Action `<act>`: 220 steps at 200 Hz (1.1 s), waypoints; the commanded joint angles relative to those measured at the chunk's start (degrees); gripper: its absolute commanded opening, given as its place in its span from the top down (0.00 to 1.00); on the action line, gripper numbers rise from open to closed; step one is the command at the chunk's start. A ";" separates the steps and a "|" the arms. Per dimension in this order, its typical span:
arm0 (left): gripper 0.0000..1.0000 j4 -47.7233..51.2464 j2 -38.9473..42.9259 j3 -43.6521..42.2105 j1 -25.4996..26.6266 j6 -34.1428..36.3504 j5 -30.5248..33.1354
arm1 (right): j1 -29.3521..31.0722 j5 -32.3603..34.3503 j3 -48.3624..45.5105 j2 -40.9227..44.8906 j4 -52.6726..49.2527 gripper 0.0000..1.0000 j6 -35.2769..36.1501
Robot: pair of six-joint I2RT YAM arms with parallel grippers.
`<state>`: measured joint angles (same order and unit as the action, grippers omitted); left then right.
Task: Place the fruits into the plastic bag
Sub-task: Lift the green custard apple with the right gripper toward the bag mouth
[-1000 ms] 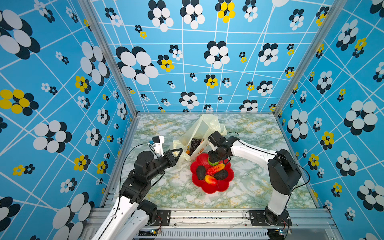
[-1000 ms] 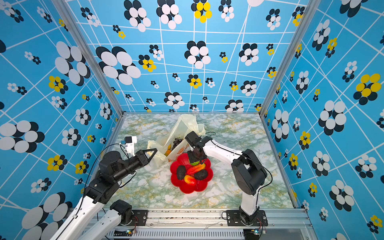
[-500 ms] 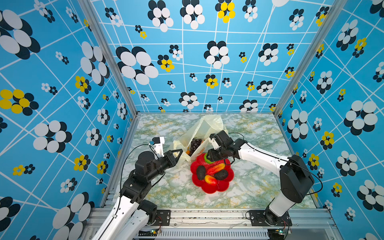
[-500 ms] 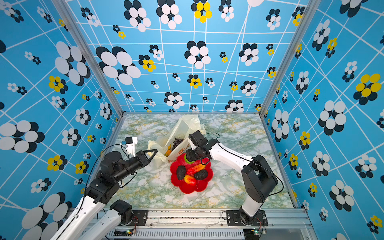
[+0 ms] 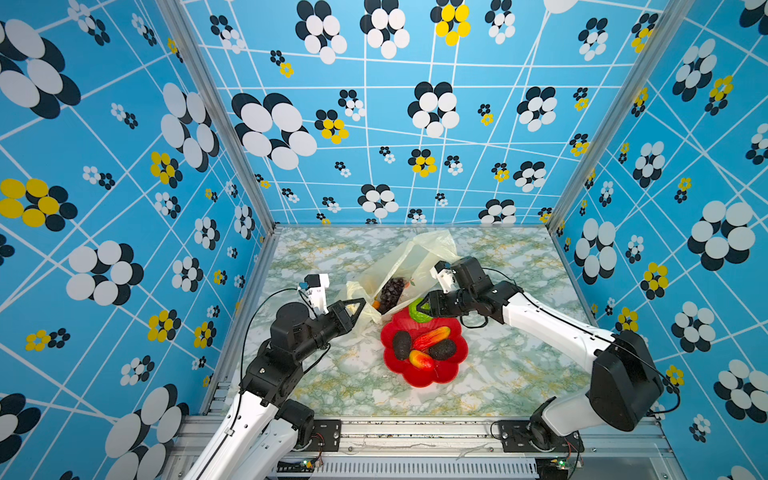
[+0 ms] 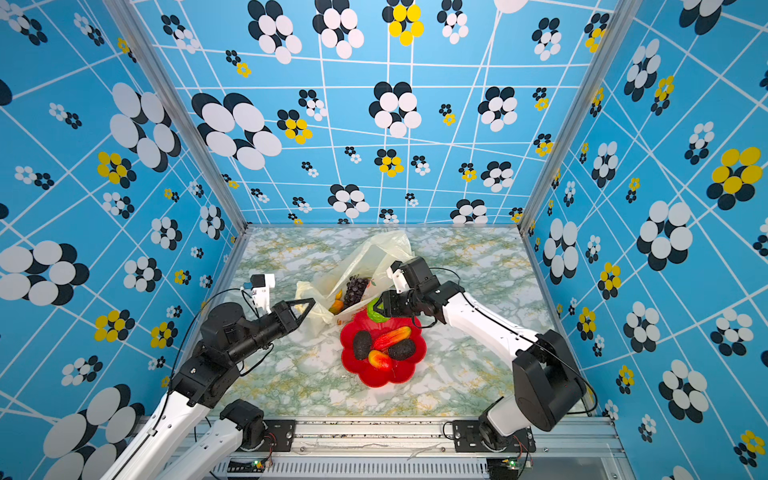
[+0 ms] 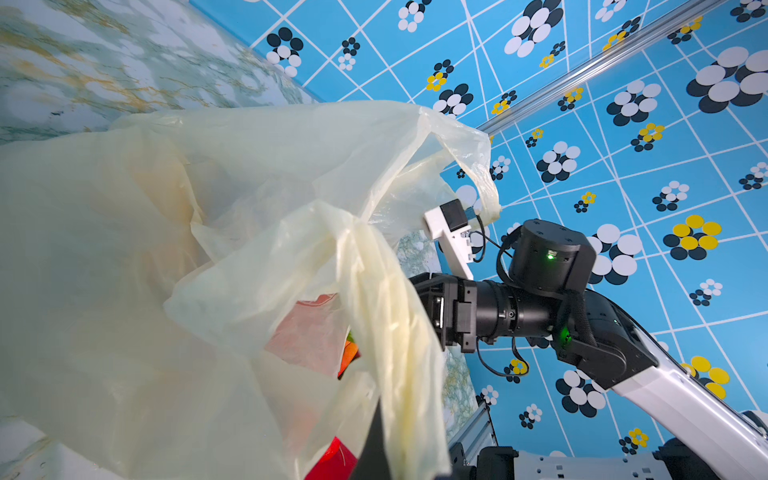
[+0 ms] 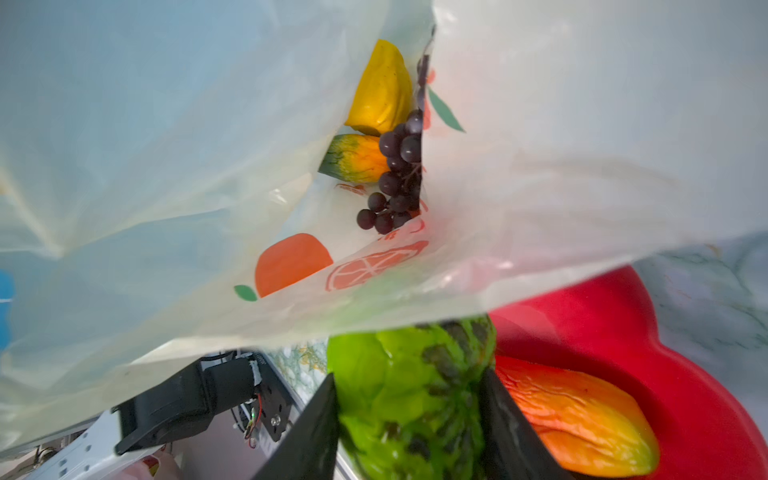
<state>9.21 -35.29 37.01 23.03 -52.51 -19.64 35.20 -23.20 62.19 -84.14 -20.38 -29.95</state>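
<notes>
My right gripper should bring the green round fruit over the bag's rim and in next to the dark grape bunch [image 5: 390,294], because the bag's near rim [image 8: 436,310] hangs in front of the fruit.
The cream plastic bag [image 5: 409,266] [image 6: 365,262] [image 7: 174,232] [image 8: 561,158] lies open at the middle of the table. My left gripper [image 5: 360,304] [image 6: 309,304] [image 7: 386,440] is shut on its handle and holds the mouth up. Inside lie a dark grape bunch [image 5: 391,291] [image 8: 397,174] and yellow-orange fruits [image 8: 380,89]. My right gripper [image 5: 420,308] [image 6: 376,308] [image 8: 409,419] is shut on a green round fruit [image 5: 417,312] [image 8: 411,386] just outside the bag's mouth, above the plate's far edge. Two dark avocados [image 5: 401,344] [image 5: 443,349] and two mangoes [image 5: 431,335] [image 5: 422,360] rest on the plate.
The red flower-shaped plate [image 5: 451,372] [image 6: 409,370] [image 8: 665,345] sits in front of the bag on the marble tabletop [image 5: 519,365]. Blue patterned walls close in three sides. An aluminium rail [image 5: 415,428] runs along the front edge.
My right gripper has lifted the green round fruit up off the plate, close to the bag's mouth. The left gripper holds still on the handle.
</notes>
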 commanded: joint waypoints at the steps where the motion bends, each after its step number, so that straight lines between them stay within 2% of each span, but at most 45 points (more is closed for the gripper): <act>1: 1.00 0.04 0.58 0.41 0.44 -0.30 0.30 | -0.48 -2.74 -0.06 6.04 -0.06 0.58 -2.45; 33: 1.00 -2.72 -0.13 -0.70 0.66 -1.74 -0.23 | -0.48 -1.93 2.78 9.19 0.77 0.57 -5.35; 84: 1.00 -3.24 -0.80 0.06 1.48 -1.54 0.00 | -0.40 -1.24 8.89 2.69 -0.36 0.58 -6.52; 116: 1.00 -3.05 -0.83 0.19 1.50 -1.28 0.17 | 0.25 -0.56 10.46 -1.46 -1.27 0.58 -5.26; 177: 1.00 -5.07 -2.81 0.49 1.67 -1.42 -0.47 | 3.46 1.49 15.13 -8.87 -8.58 0.58 1.66; 220: 1.00 -4.86 -3.01 0.62 2.29 -1.02 -0.31 | 3.91 0.89 20.95 -14.92 -10.24 0.57 2.03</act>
<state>6.00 -38.57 36.82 24.86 -54.00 -19.68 38.76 -22.76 78.94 -96.16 -28.03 -29.50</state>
